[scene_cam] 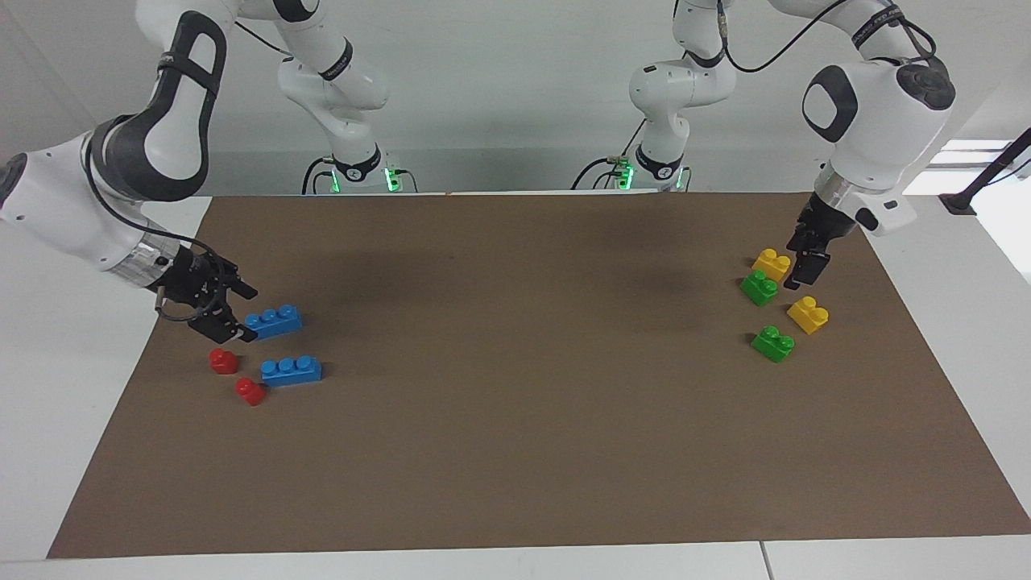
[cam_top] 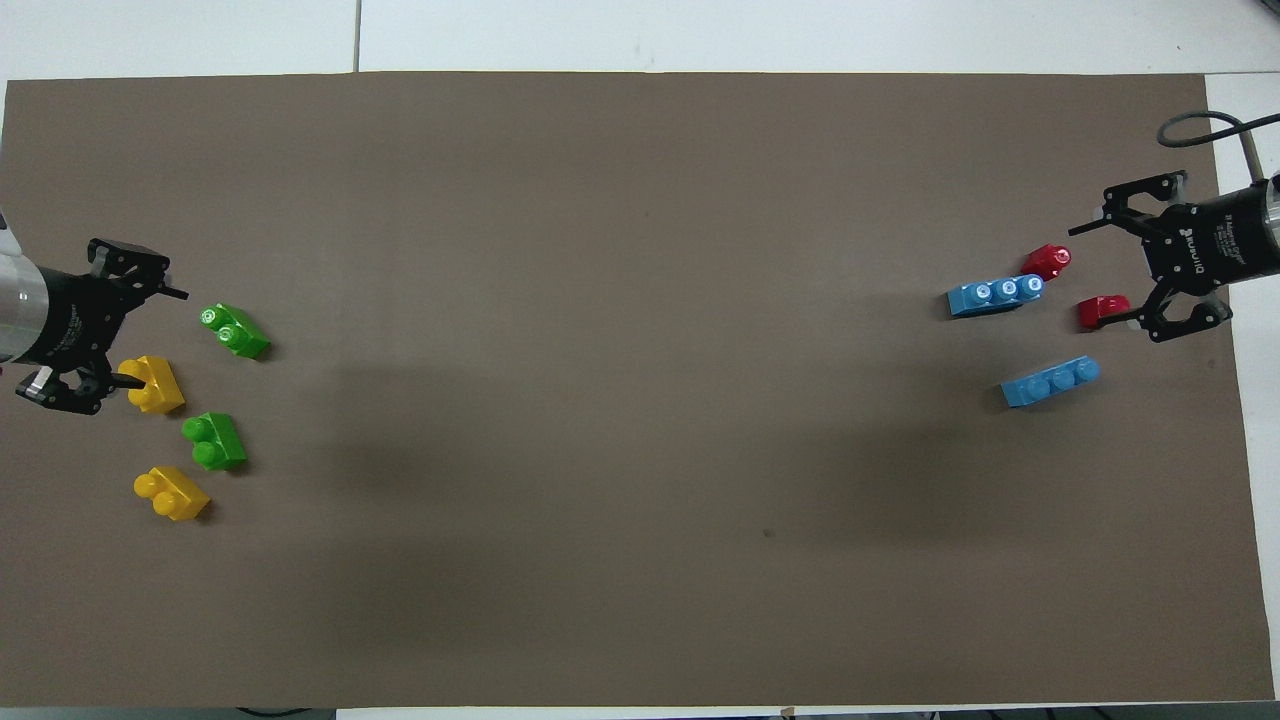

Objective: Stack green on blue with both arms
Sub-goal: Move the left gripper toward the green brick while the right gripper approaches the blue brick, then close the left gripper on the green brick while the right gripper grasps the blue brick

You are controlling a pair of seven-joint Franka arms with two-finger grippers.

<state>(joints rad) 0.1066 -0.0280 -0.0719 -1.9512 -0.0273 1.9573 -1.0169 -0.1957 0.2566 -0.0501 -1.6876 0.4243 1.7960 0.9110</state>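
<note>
I expect the green brick (cam_top: pixel 235 331) to leave a blue end uncovered when I press it on top, because the blue brick's stud row (cam_top: pixel 1005 289) is longer.
Two green bricks lie at the left arm's end of the brown mat: one (scene_cam: pixel 759 287) (cam_top: pixel 213 442) nearer to the robots, the other (scene_cam: pixel 773 343) (cam_top: pixel 235 331) farther. Two blue bricks lie at the right arm's end: one (scene_cam: pixel 274 321) (cam_top: pixel 1050 381) nearer, the other (scene_cam: pixel 291 370) (cam_top: pixel 995 295) farther. My left gripper (scene_cam: pixel 805 272) (cam_top: pixel 148 336) is open and empty, well above the mat. My right gripper (scene_cam: pixel 232 309) (cam_top: pixel 1100 275) is open and empty, well above the mat.
Two yellow bricks (scene_cam: pixel 771 263) (scene_cam: pixel 808 314) lie among the green ones. Two small red bricks (scene_cam: pixel 224 360) (scene_cam: pixel 250 391) lie beside the blue ones. The brown mat (scene_cam: pixel 515 419) covers most of the white table.
</note>
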